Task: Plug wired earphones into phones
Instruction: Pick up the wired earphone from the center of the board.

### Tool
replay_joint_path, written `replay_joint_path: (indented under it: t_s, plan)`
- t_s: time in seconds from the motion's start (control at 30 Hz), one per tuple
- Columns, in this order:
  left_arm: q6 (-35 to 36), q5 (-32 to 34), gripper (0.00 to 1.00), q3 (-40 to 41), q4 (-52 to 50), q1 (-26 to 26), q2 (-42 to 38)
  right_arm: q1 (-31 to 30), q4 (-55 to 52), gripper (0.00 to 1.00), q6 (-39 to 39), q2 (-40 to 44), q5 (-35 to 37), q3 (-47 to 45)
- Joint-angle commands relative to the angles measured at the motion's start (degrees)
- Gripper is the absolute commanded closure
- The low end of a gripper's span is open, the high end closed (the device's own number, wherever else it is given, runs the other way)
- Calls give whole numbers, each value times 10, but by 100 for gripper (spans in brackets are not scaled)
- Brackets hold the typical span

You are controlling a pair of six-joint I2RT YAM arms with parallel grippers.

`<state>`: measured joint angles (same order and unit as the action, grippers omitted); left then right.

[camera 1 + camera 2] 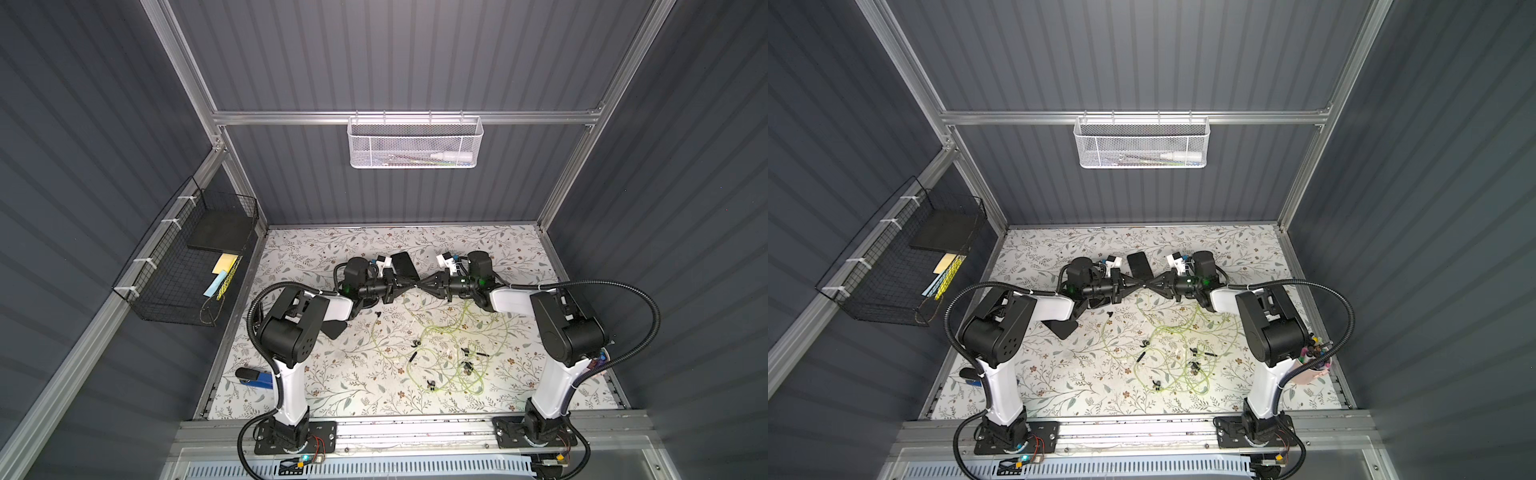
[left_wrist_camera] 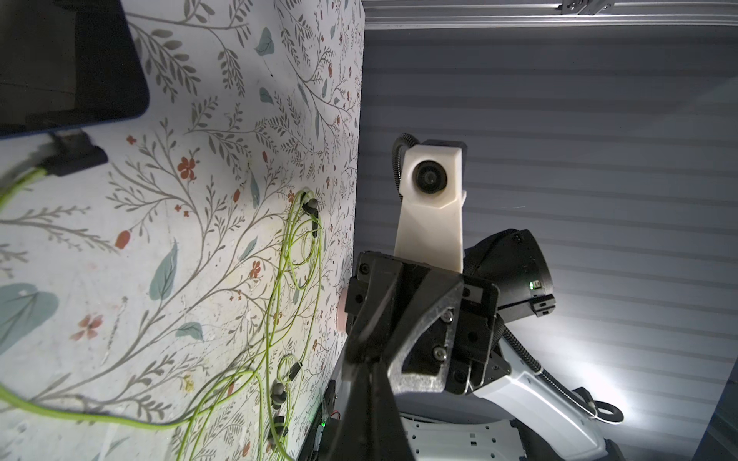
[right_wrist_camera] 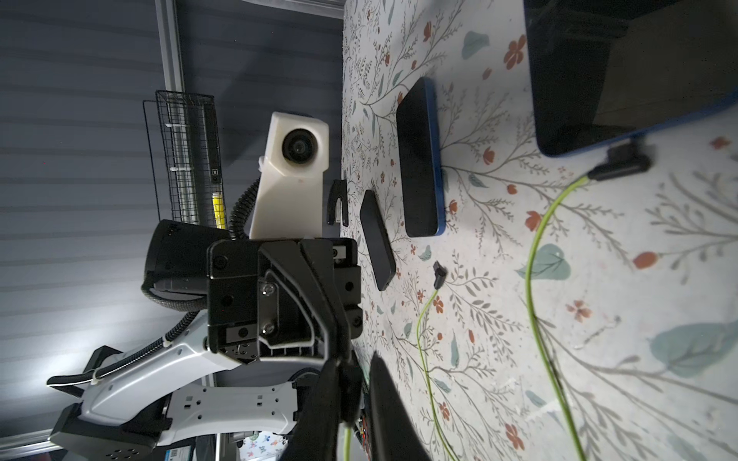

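Note:
The middle phone is lying flat, away from the plug in my right gripper [image 3: 350, 388], so next my left gripper picks up that phone [image 3: 419, 163] and brings it over to the plug.
In both top views my left gripper [image 1: 414, 286] [image 1: 1141, 285] and right gripper [image 1: 422, 286] [image 1: 1148, 285] meet tip to tip above the table. Just behind them lies a phone [image 1: 405, 266] [image 3: 639, 72] with a black plug [image 3: 623, 163] [image 2: 76, 155] against its edge. The left gripper [image 2: 369, 383] is shut, its tips at a small black earphone piece [image 3: 351, 383] trailing a green cord. The right gripper [image 3: 355, 385] has closed narrowly round that piece. Two more phones [image 3: 419, 159] [image 3: 377, 239] lie beyond, beside a loose plug [image 3: 438, 275]. Tangled earphones [image 1: 436, 353] cover the front.
A black wire basket [image 1: 183, 266] hangs on the left wall and a white mesh basket [image 1: 415, 141] on the back wall. A blue stapler [image 1: 257, 378] sits front left, a pink cup of pens [image 1: 1312, 370] front right.

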<state>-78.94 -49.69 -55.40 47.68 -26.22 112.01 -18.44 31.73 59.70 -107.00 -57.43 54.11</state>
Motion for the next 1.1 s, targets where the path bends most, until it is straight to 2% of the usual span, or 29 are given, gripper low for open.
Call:
replay_joint_path:
  t_s: [0.0,0.13,0.37,0.4,0.47,0.53,0.63,0.8,0.87,0.97,1.07]
  plan:
    - [-3,-6,100,-2,17,-3,5,-2,11,91,2,-3,2,0]
    - [-1,-3,100,1,15,-3,5,-2,18,97,8,-1,3,-2]
    - [10,9,100,5,-7,-3,4,-1,24,100,11,4,7,-5]
    - [12,12,96,5,-13,-2,2,-1,24,100,11,4,8,-5]
    - [29,28,68,5,-45,3,-8,-1,23,100,8,6,11,-7]
    - [68,49,51,-3,-121,12,-31,-1,20,100,3,10,16,-11]
    - [159,113,38,-31,-311,29,-81,-1,-1,100,-16,20,32,-17]
    - [266,263,31,-126,-610,54,-122,-4,-98,100,-94,57,92,-20]
    - [320,377,27,-195,-746,54,-106,-9,-148,100,-135,82,131,-22]
    - [369,475,24,-291,-870,51,-61,-15,-203,100,-182,115,175,-23]
    - [413,552,16,-356,-940,33,-18,-15,-243,100,-212,131,187,-23]
